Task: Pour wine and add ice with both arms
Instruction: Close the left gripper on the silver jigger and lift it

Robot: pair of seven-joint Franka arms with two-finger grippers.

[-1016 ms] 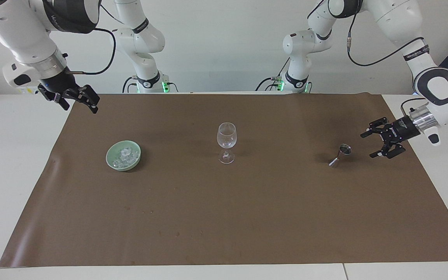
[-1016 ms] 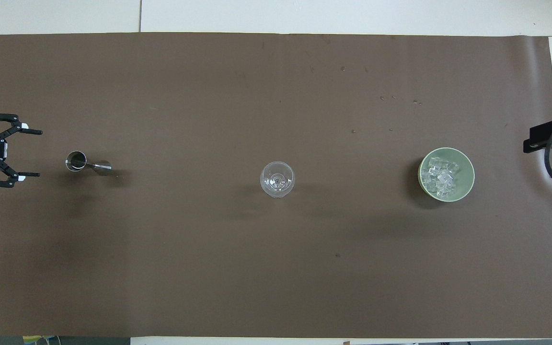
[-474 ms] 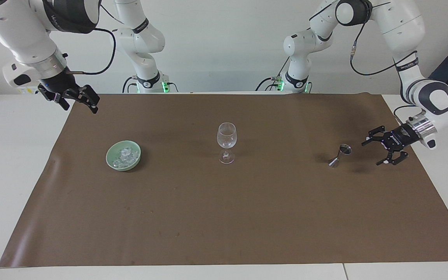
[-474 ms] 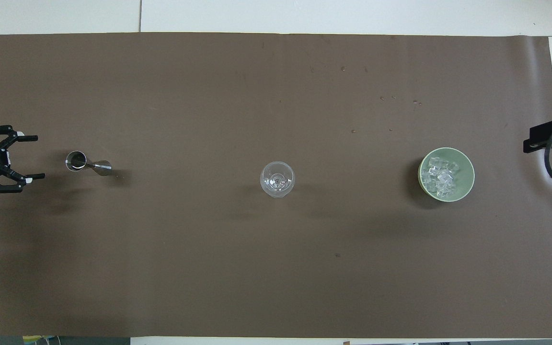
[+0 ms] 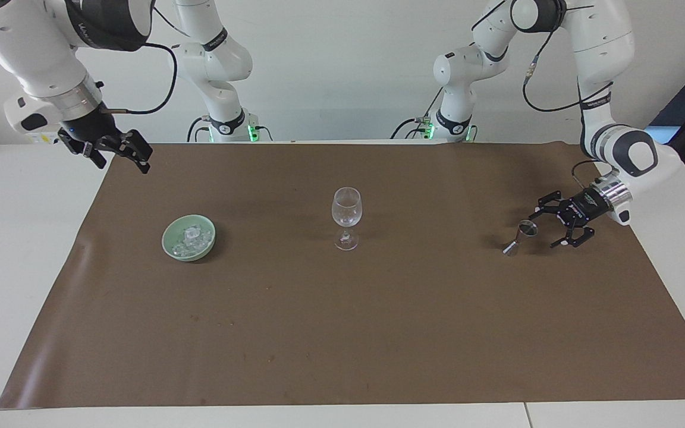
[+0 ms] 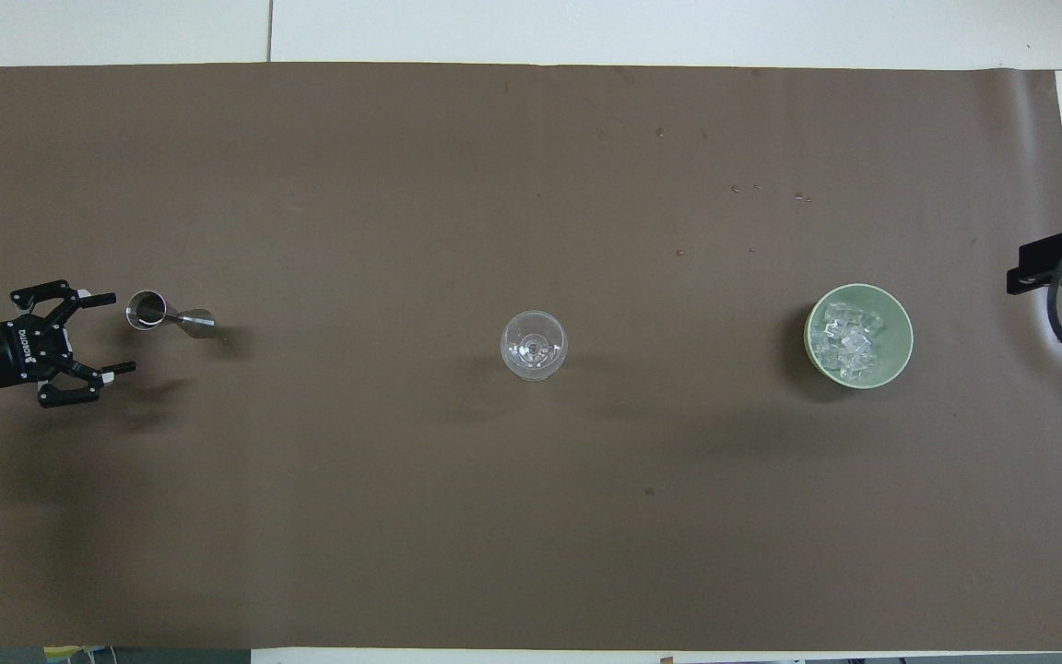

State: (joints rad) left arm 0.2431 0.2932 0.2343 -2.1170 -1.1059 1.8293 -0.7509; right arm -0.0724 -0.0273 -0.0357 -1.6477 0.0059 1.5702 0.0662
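Note:
I see the steel jigger upright (image 6: pixel 149 311) with its waist ahead of my open fingers, so my left gripper should now go forward and close around the waist (image 6: pixel 172 317).
A small steel jigger (image 5: pixel 519 236) (image 6: pixel 167 315) stands on the brown mat toward the left arm's end of the table. My left gripper (image 5: pixel 546 229) (image 6: pixel 121 332) is low and right beside it, open, its jaws pointing at the jigger and holding nothing. An empty stemmed glass (image 5: pixel 346 209) (image 6: pixel 533 346) stands upright mid-mat. The ice (image 5: pixel 191 236) (image 6: pixel 847 341) is piled in a green bowl (image 5: pixel 168 245) (image 6: pixel 905 337) toward the right arm's end. My right gripper (image 5: pixel 121 159) (image 6: pixel 1045 266) waits raised over the mat's edge, open and empty. No wine is in view.
The brown mat (image 5: pixel 342 333) (image 6: pixel 531 516) covers most of the white table (image 5: pixel 15 267). A few small spots (image 6: pixel 752 191) mark the mat farther from the robots than the bowl. Black cables hang from both arms.
My left gripper has come down and moved in toward the jigger, turning so that its open jaws face it. The right arm, glass, bowl and jigger have not moved.

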